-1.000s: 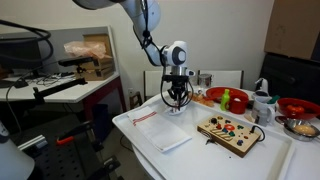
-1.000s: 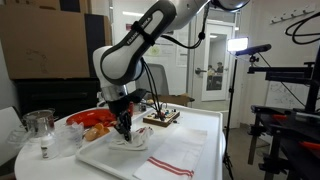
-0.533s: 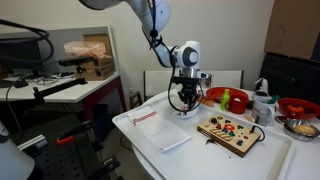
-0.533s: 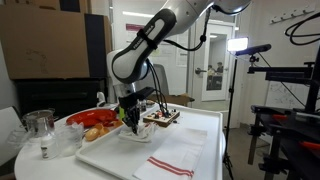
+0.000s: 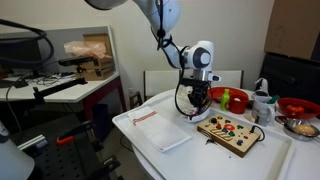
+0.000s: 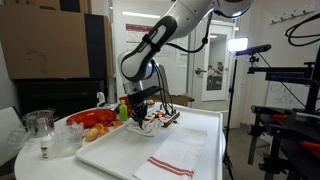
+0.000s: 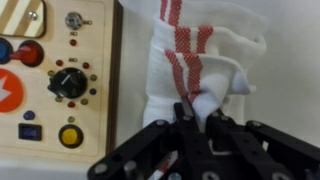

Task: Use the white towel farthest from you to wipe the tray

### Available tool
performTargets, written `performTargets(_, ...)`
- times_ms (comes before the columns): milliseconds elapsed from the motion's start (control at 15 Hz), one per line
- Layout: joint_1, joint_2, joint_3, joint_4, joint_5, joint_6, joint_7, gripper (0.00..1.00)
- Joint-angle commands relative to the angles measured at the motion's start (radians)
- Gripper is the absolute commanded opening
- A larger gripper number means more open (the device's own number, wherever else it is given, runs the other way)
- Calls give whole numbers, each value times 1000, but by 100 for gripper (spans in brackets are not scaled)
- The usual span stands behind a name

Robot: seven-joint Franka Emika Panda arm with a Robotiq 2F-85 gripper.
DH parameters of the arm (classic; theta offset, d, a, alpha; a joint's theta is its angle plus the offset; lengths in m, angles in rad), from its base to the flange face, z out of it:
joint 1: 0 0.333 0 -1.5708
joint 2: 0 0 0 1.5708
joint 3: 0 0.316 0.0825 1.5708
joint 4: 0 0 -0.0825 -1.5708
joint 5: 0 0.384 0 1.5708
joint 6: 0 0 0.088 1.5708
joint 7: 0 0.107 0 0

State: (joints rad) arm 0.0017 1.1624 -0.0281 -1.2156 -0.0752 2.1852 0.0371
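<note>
The wooden board's edge [image 5: 205, 125] is in the white towel's way along the tray, so my gripper should wipe back toward the tray's clear end [image 6: 113, 153].
The small white towel [image 7: 205, 55] with thin red stripes lies rumpled on the large white tray [image 7: 292, 95], right beside the wooden board. My gripper [image 7: 200, 110] is shut on a fold of the towel and presses it onto the tray. In both exterior views the gripper [image 5: 197, 100] [image 6: 143, 112] points straight down, with the towel [image 5: 195, 115] [image 6: 144, 125] bunched under it on the tray [image 5: 135, 142] [image 6: 112, 160].
A wooden board with coloured knobs [image 5: 230, 130] [image 6: 161, 117] [image 7: 50, 80] sits on the tray next to the towel. A larger flat red-striped towel [image 5: 160, 130] [image 6: 180, 155] lies on the tray's near part. Red bowls with food [image 5: 222, 97] and glassware [image 6: 40, 125] stand beside the tray.
My gripper has dragged the small towel across the tray towards the wooden board. The flat towel and the board have not moved.
</note>
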Motion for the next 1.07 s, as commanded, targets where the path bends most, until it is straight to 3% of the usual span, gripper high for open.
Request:
performTargets(0,3,51,0,17,23,8,25,3)
performTargets(533,47,-18,43,-61,31,21,24,3)
performTargets(1000,134,-6,71,-42,33,4,69,3)
